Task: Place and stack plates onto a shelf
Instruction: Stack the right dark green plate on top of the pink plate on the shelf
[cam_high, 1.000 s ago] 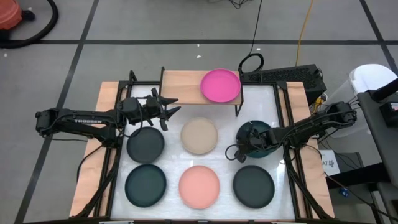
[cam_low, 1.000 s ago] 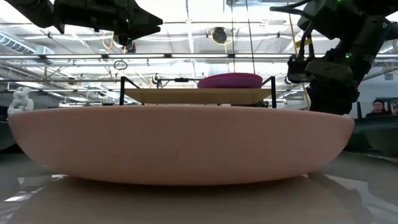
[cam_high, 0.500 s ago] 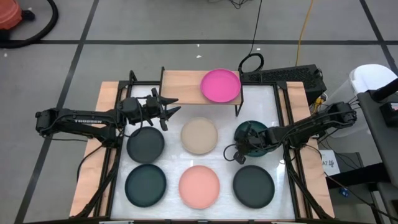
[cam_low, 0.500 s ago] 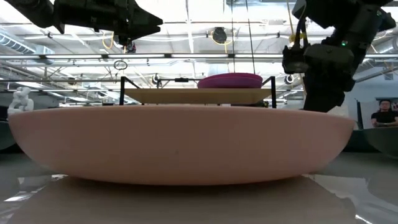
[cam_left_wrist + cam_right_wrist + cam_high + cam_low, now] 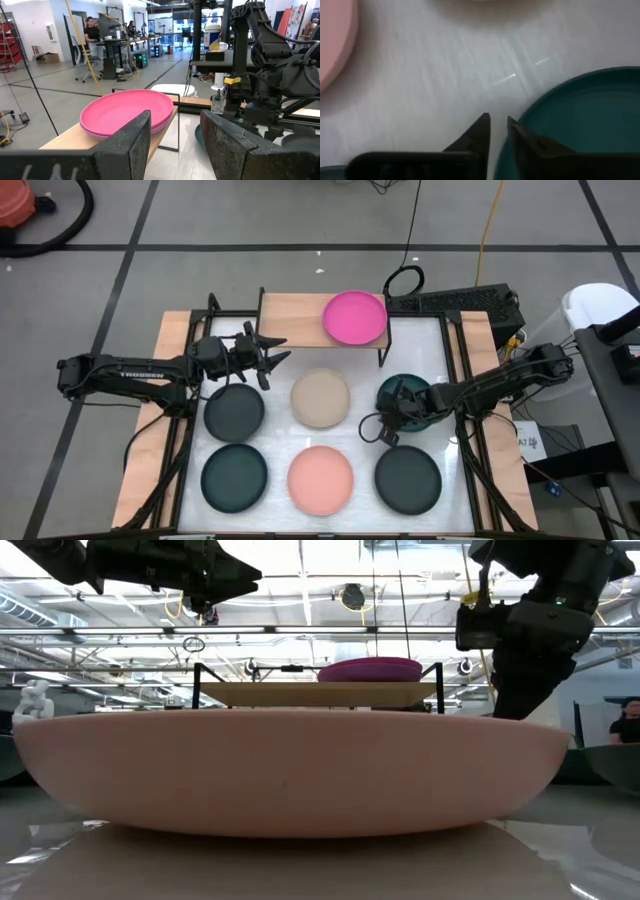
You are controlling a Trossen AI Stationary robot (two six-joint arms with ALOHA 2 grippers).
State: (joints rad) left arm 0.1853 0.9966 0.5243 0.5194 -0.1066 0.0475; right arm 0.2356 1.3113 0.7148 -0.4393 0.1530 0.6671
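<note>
Next, I open my right gripper and get its fingers on both sides of the plate's rim [image 5: 526,113] before I lift, because the narrow gap of my right gripper [image 5: 498,131] is mostly outside the teal plate.
The magenta plate [image 5: 355,317] lies on the right half of the light-wood shelf [image 5: 295,315]; I cannot make out a purple plate. On the white table rest the beige plate [image 5: 320,398], the salmon plate [image 5: 320,478] and three dark grey plates [image 5: 233,410] [image 5: 233,477] [image 5: 407,478]. My right gripper [image 5: 384,426] is opening at the teal plate [image 5: 407,392] at the table's right. My left gripper [image 5: 270,362] hovers open beside the shelf's left end, facing the magenta plate [image 5: 125,112]. My right gripper [image 5: 497,121] has the teal plate's rim [image 5: 506,146] on its near-left side, one finger [image 5: 525,137] over the plate's inside and one [image 5: 477,132] outside. The fingers come from above, slanting down. Whether the plate is lifted clear of the table, I cannot tell.
The shelf's left half is bare wood and stands on thin black legs [image 5: 381,358]. The salmon plate [image 5: 290,770] fills the low view. Black frame rails run along both table sides. People stand in the room behind.
My right gripper has risen a little and drawn slightly toward the table's left, opening a little. The teal plate has shifted a little with it, toward the table's left.
</note>
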